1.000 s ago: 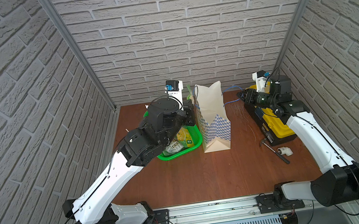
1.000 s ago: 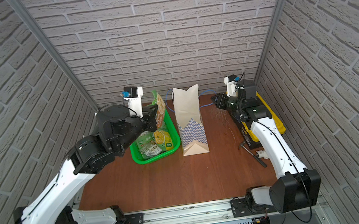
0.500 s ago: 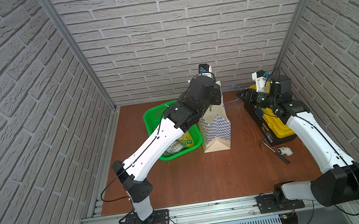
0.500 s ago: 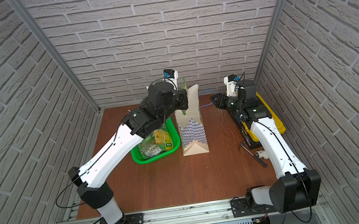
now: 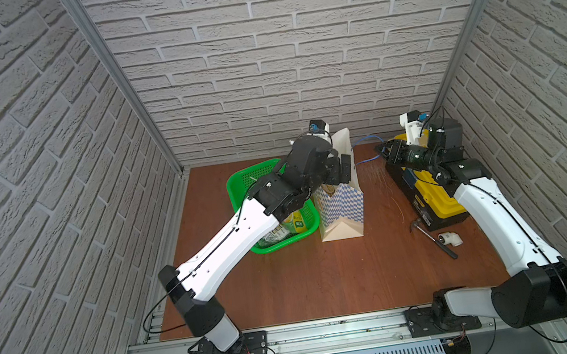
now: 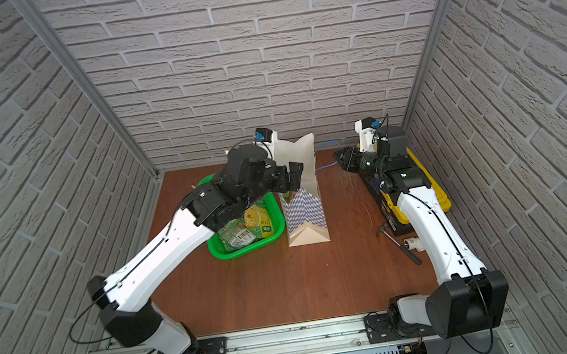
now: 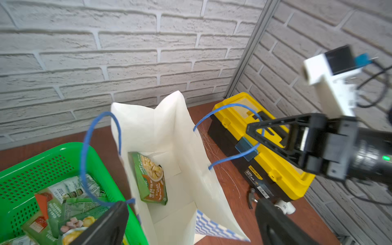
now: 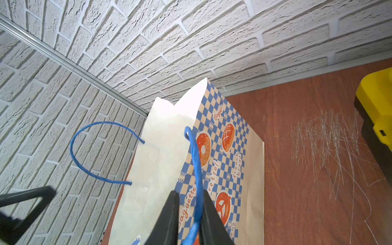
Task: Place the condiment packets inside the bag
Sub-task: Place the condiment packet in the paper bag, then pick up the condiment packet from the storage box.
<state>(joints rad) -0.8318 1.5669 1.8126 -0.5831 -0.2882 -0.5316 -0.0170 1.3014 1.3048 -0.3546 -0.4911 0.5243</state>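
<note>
I should keep moving my open left gripper toward the yellow packet (image 6: 259, 219), which lies uncovered by the side of the basket, until its fingers close on the packet's edge (image 6: 265, 234).
The bag (image 5: 341, 207) stands upright at mid-table with its mouth open, blue-and-white checkered outside (image 8: 222, 148) and white inside (image 7: 184, 148). My left gripper (image 7: 191, 212) hangs open over the mouth with nothing between its fingers; it shows in both top views (image 5: 344, 172) (image 6: 291, 176). One green and orange condiment packet (image 7: 151, 178) lies inside the bag against its wall. More condiment packets (image 7: 63, 207) (image 6: 244, 229) are heaped in the green basket (image 5: 238, 192) beside the bag. My right gripper (image 8: 189, 197) (image 5: 387, 153) is shut on the bag's blue cord handle (image 8: 196, 159), holding it out sideways.
A yellow-and-black toolbox (image 5: 429, 194) lies under my right arm along the right wall. A hammer (image 5: 433, 243) and a white pipe fitting (image 5: 451, 238) lie in front of it. The bag's other handle (image 7: 84, 159) loops over the basket.
My left arm swung from the basket to above the bag's mouth, and its gripper opened. A packet now lies inside the bag. The right arm has stayed put.
</note>
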